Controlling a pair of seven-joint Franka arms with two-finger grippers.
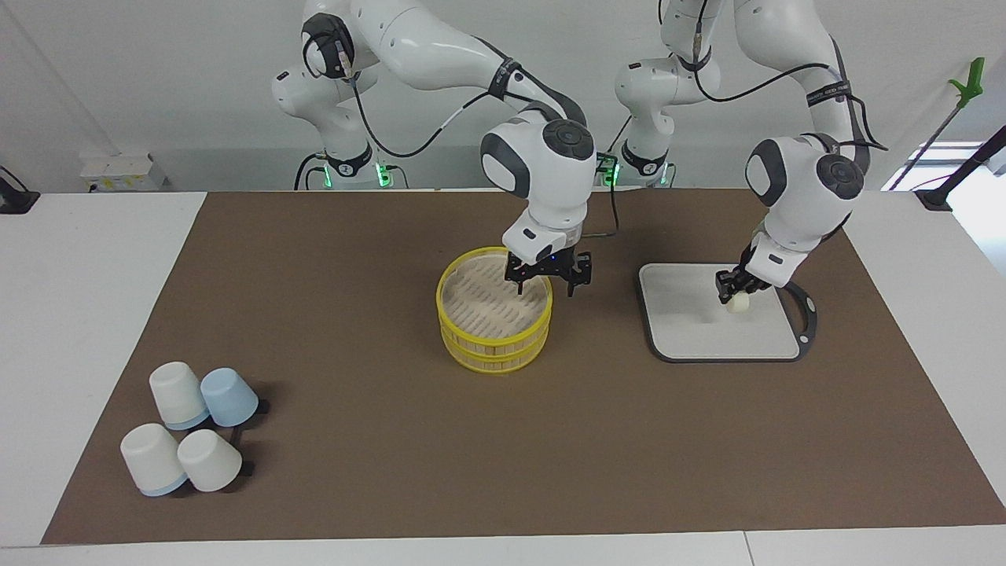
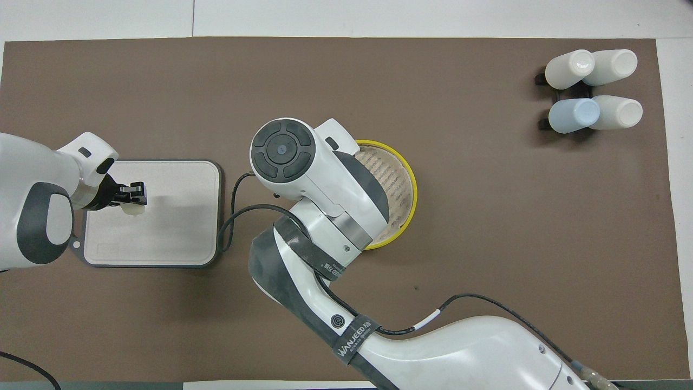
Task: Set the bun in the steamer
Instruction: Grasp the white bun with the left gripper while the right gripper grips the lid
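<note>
The steamer's lid (image 1: pixel 487 298) is covering the basket, where the bun has to go. My right gripper should take hold of the lid's rim (image 1: pixel 549 300) and lift the lid off first.
The bun (image 1: pixel 737 303) is a small cream-white lump held between the fingers of my left gripper (image 1: pixel 732 297), just above the grey-rimmed white board (image 1: pixel 692 334). It casts a faint shadow on the board. In the overhead view the bun (image 2: pixel 134 208) sits at the tips of the left gripper (image 2: pixel 132 196) over the board (image 2: pixel 178 216). The steamer (image 1: pixel 493 314), a yellow-rimmed basket with its lid on, stands mid-table. My right gripper (image 1: pixel 547 281) is open and low over the steamer's rim at its left-arm side. In the overhead view the right wrist covers that gripper and part of the steamer (image 2: pixel 398 179).
Several upturned cups, white (image 1: pixel 179 393) and one pale blue (image 1: pixel 228 395), stand on small black stands toward the right arm's end, farther from the robots; they also show in the overhead view (image 2: pixel 593 86). A brown mat (image 1: pixel 503 456) covers the table.
</note>
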